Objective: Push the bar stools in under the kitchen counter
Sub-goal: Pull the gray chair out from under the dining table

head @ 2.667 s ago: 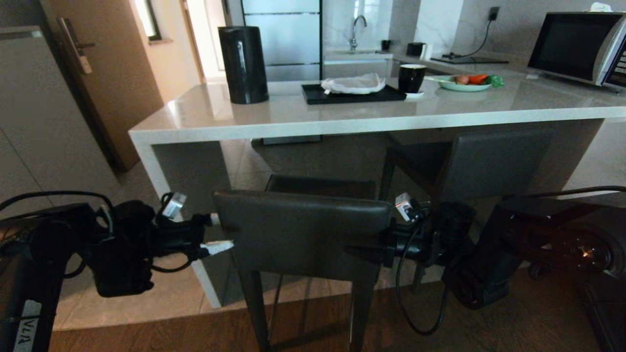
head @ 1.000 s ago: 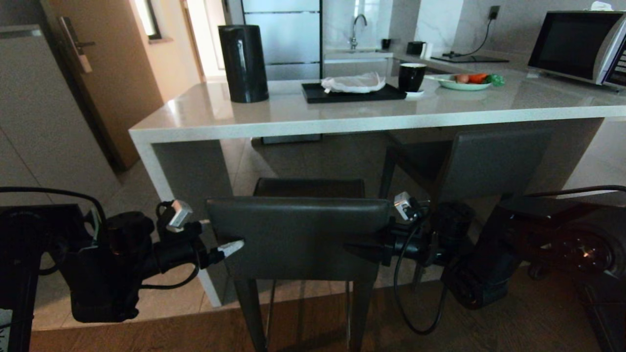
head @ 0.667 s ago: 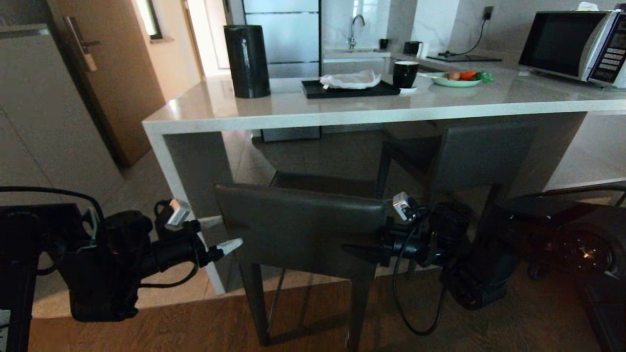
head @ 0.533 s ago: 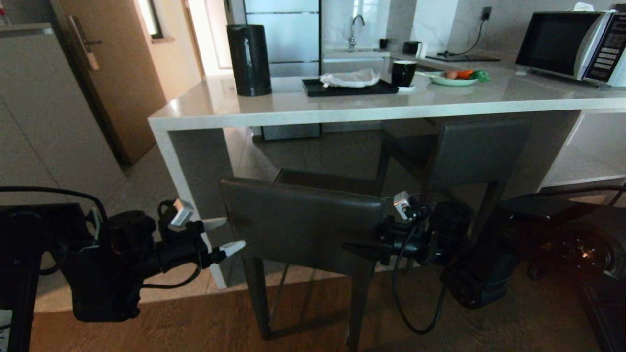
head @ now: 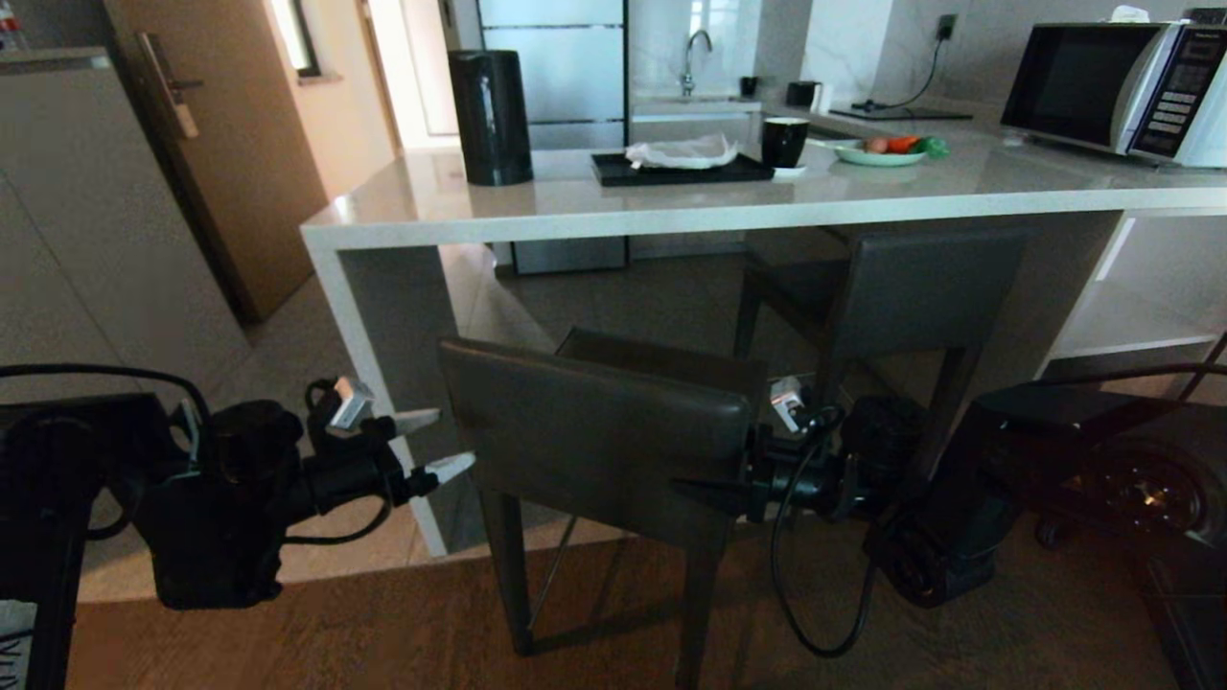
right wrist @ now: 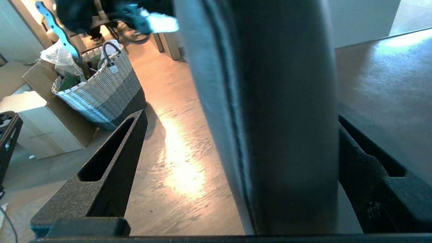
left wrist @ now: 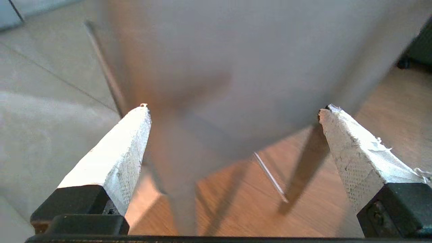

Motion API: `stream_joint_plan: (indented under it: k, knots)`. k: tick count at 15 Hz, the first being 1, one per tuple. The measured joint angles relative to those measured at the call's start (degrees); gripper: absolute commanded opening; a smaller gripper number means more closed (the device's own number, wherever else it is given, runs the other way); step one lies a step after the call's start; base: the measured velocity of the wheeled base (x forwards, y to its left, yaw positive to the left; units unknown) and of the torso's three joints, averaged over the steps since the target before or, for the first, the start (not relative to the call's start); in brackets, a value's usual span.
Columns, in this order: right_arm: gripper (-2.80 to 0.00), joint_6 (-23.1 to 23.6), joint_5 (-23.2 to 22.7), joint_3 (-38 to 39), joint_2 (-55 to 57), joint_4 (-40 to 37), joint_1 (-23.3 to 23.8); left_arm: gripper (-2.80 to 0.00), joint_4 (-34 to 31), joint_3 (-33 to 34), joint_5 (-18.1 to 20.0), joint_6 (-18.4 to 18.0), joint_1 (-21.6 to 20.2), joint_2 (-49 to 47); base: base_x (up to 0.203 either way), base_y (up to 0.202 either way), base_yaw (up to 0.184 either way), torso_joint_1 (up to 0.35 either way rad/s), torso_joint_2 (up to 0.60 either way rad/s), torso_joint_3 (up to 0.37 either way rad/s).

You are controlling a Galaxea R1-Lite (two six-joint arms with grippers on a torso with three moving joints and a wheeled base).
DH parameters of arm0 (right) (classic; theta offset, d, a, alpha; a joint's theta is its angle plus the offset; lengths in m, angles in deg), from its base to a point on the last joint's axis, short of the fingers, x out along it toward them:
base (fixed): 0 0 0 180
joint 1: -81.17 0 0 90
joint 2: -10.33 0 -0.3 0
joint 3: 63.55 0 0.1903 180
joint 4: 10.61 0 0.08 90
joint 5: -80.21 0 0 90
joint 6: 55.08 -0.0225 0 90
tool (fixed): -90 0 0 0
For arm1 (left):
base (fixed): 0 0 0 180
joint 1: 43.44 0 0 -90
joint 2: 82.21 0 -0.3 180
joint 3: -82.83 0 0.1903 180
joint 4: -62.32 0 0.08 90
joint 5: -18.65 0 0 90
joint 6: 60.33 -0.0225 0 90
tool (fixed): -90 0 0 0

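My left gripper should go to the nearer stool's backrest [head: 598, 435], which stands crooked to the counter, reach around its free edge [head: 456, 393] and pull it straight before I push.
The nearer of the two bar stools [head: 594, 446] stands in front of the kitchen counter [head: 671, 203], turned a little askew, its seat reaching under the worktop edge. The other stool [head: 920, 297] sits further in at the right. My left gripper [head: 452, 441] is open, its white fingertips [left wrist: 135, 135] just off the backrest's left edge, not touching it. The stool's backrest [left wrist: 236, 60] shows blurred ahead of that gripper [left wrist: 235, 107]. My right gripper [head: 714, 476] is open astride the backrest's right edge [right wrist: 280, 111], with a gap at one black finger [right wrist: 114, 158].
On the counter stand a black cylinder [head: 491, 103], a black tray [head: 613, 175] with white cloth, a black mug [head: 784, 142], a green plate [head: 882, 156] and a microwave [head: 1112, 86]. A door [head: 211, 153] is at the left. A woven basket [right wrist: 98, 91] stands on the wood floor.
The whole picture has shifted, so the camera moved. The near stool has swung askew, its left side further in. My left fingertips, which overlapped the backrest's edge, now stand just off it.
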Motion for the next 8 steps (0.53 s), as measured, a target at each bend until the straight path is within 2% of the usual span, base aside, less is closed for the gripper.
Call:
stream_joint_plan:
  k: [2,4,7,8]
  knots:
    - [0.0,0.1,0.0,0.1,0.0,0.0,0.2,0.0,0.0,-5.1,6.0,2.3,-2.9,-2.1,0.0,0.0,0.0,0.0,0.0,0.0]
    - [0.0,0.1,0.0,0.1,0.1,0.0,0.5,0.0,0.0,-12.0,11.9,6.1,-5.3,-4.5,0.0,0.0,0.0,0.0,0.0,0.0]
    - [0.0,0.1,0.0,0.3,0.2,0.0,0.7,0.0,0.0,-23.3,18.9,13.2,-6.7,-8.6,0.0,0.0,0.0,0.0,0.0,0.0]
    - [0.0,0.2,0.0,0.3,0.3,0.0,0.7,0.0,0.0,-26.6,22.2,15.5,-6.7,-10.2,0.0,0.0,0.0,0.0,0.0,0.0]
